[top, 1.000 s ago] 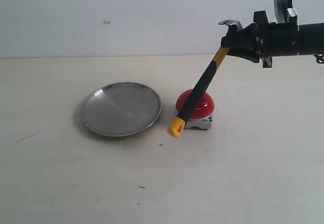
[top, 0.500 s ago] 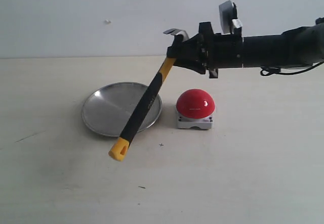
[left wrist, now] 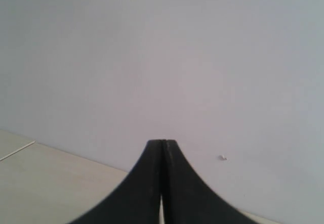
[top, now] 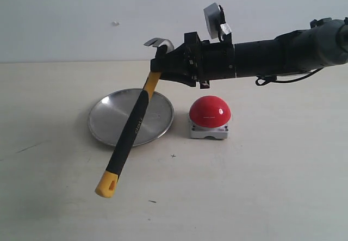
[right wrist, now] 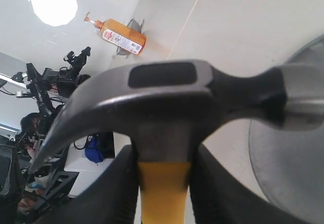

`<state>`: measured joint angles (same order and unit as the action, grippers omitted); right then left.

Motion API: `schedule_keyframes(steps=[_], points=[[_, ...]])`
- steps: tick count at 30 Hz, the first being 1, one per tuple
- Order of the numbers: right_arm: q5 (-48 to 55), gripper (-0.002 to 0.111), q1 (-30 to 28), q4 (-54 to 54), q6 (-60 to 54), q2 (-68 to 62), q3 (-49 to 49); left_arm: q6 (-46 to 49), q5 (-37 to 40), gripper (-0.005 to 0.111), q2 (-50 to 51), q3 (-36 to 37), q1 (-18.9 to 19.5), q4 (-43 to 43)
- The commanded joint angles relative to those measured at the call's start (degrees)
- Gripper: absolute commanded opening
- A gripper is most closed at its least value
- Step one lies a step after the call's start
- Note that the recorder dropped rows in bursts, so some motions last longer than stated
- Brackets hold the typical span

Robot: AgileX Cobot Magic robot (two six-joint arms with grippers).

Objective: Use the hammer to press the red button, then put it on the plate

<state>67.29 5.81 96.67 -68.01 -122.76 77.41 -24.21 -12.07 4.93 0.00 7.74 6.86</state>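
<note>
Next, my left gripper takes hold of the hammer's handle (top: 123, 147) before pressing the red button, because my right gripper is holding the hammer at its neck (top: 152, 81) just below its head.
My right gripper (top: 159, 71) is shut on the hammer (top: 132, 127) just below its dark head, up in the air over the far right part of the plate (top: 109, 122). The yellow-and-black handle hangs down to the left across the plate, and its yellow looped end sits past the plate's near rim. The right wrist view shows the hammer (right wrist: 167, 113) head close up, with the gripper (right wrist: 163, 193) pads against the yellow neck and the plate (right wrist: 293, 168) beyond. The red button (top: 210, 112) stands on the table right of the plate, with nothing touching it. My left gripper (left wrist: 162, 155) is shut and empty.
The table is pale beige with a white wall behind it. My right arm (top: 277, 56) reaches in from the right, above the button. In the right wrist view an orange bottle (right wrist: 121, 36) and dark equipment (right wrist: 45, 82) lie far off.
My right gripper has carried the hammer left, from over the button to over the plate. The handle's looped end swung further left and nearer. The button and plate have not moved.
</note>
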Motion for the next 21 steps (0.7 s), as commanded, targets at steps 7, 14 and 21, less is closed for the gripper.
schedule_keyframes(steps=[7,14,21], points=[[2.68,0.0,0.14,3.28,-0.96,1.44,0.13,-0.02,-0.08,0.0,-0.31,0.0,0.17,0.06],[2.68,0.0,0.14,3.28,-0.96,1.44,0.13,-5.66,-3.45,0.0,-0.31,0.0,0.17,0.06],[2.68,0.0,0.14,3.28,-0.96,1.44,0.13,-6.53,-9.66,0.0,0.1,0.0,0.17,0.06]])
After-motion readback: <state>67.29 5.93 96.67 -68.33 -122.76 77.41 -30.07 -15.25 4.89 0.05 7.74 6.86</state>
